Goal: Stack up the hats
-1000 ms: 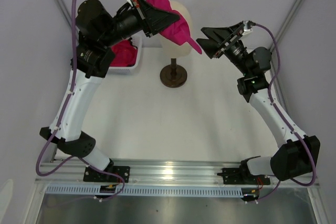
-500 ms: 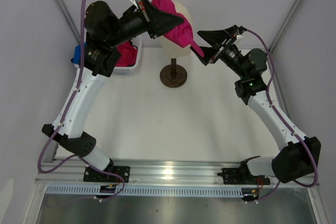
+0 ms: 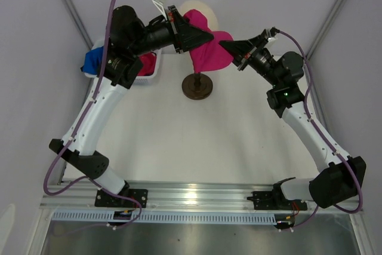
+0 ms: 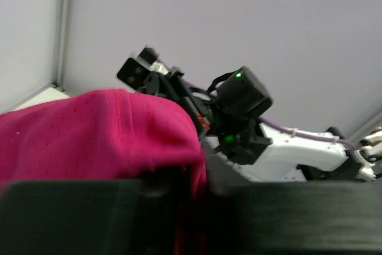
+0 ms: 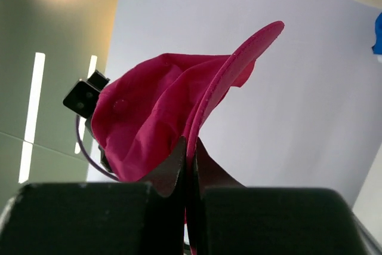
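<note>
The pink hat's top (image 5: 138, 111) is pinched in my left gripper, so that gripper should open before my right gripper lifts the hat by its edge over the mannequin head (image 3: 212, 16).
A magenta pink hat (image 3: 212, 57) hangs in the air between my two grippers, in front of the cream mannequin head (image 3: 197, 5) and not on it. My right gripper (image 3: 234, 49) (image 5: 191, 147) is shut on the pink hat's (image 5: 155, 106) brim edge. My left gripper (image 3: 206, 37) (image 4: 191, 177) is at the crown of the pink hat (image 4: 89, 129). A strip of fabric runs down between its blurred fingers, which stand slightly apart. A blue hat (image 3: 91, 61) and a red hat (image 3: 145, 63) lie in the white basket.
The white mesh basket (image 3: 146, 79) stands at the back left under my left arm. The mannequin's dark round stand (image 3: 198, 86) sits on the table below the held hat. My right arm (image 4: 239, 111) shows beyond the hat in the left wrist view.
My right gripper moved in and shut on the brim. The pink hat, already held in the air, moved toward the right and front. My left arm swung right with it.
</note>
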Robot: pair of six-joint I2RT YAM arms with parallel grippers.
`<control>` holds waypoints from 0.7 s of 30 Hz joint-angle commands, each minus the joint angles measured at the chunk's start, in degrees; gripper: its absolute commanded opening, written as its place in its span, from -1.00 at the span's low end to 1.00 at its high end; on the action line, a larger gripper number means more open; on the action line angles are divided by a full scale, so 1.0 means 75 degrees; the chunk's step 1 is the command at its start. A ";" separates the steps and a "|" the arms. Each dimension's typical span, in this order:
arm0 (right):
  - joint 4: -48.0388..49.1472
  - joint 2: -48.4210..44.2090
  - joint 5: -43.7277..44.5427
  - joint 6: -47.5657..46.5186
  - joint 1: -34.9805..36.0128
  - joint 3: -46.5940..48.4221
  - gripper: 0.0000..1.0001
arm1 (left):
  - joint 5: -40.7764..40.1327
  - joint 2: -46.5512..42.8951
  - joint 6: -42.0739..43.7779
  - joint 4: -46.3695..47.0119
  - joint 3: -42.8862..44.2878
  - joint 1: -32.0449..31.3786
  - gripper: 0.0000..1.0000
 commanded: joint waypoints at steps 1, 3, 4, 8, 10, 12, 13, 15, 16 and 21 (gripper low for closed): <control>-0.0185 -0.0006 -0.0286 -0.0894 0.0165 0.0616 -1.00 | -0.0281 -0.0511 0.0872 -0.0535 0.0203 -0.0032 -0.46; -0.0465 -0.0123 -0.0065 -0.1398 0.0212 0.0839 -1.00 | -0.0679 -0.0780 0.1467 -0.1259 0.0344 -0.0032 -0.22; -0.0571 -0.0158 0.0041 -0.1691 0.0212 0.0968 -1.00 | -0.1250 -0.0897 0.1680 -0.1449 0.0379 -0.0032 0.13; -0.1868 -0.0265 0.1083 -0.4217 0.0236 0.2218 -1.00 | -0.3605 -0.1518 0.2326 -0.2083 0.0252 0.0026 0.99; -0.2164 -0.0089 0.1553 -0.4762 0.0236 0.2678 -1.00 | -0.4602 -0.1811 0.2327 -0.2596 0.0228 0.0224 0.99; -0.2411 0.0191 0.1961 -0.5161 0.0247 0.3287 -1.00 | -0.6184 -0.2115 0.1965 -0.3054 0.0193 0.0459 0.99; -0.2458 0.0309 0.2045 -0.5198 0.0247 0.3498 -1.00 | -0.6595 -0.2256 0.1801 -0.3254 0.0007 0.0727 0.99; -0.2330 0.0555 0.2290 -0.5303 0.0329 0.3989 -1.00 | -0.7452 -0.2839 0.1484 -0.3490 -0.0495 0.1079 0.99; -0.2260 0.0823 0.2431 -0.5373 0.0410 0.4143 -1.00 | -0.7687 -0.3064 0.1448 -0.3409 -0.1021 0.1174 0.99; -0.3768 0.1925 0.4959 -0.5128 0.1556 0.5583 -1.00 | -0.9734 -0.3711 0.2021 -0.3406 -0.2151 0.1292 0.99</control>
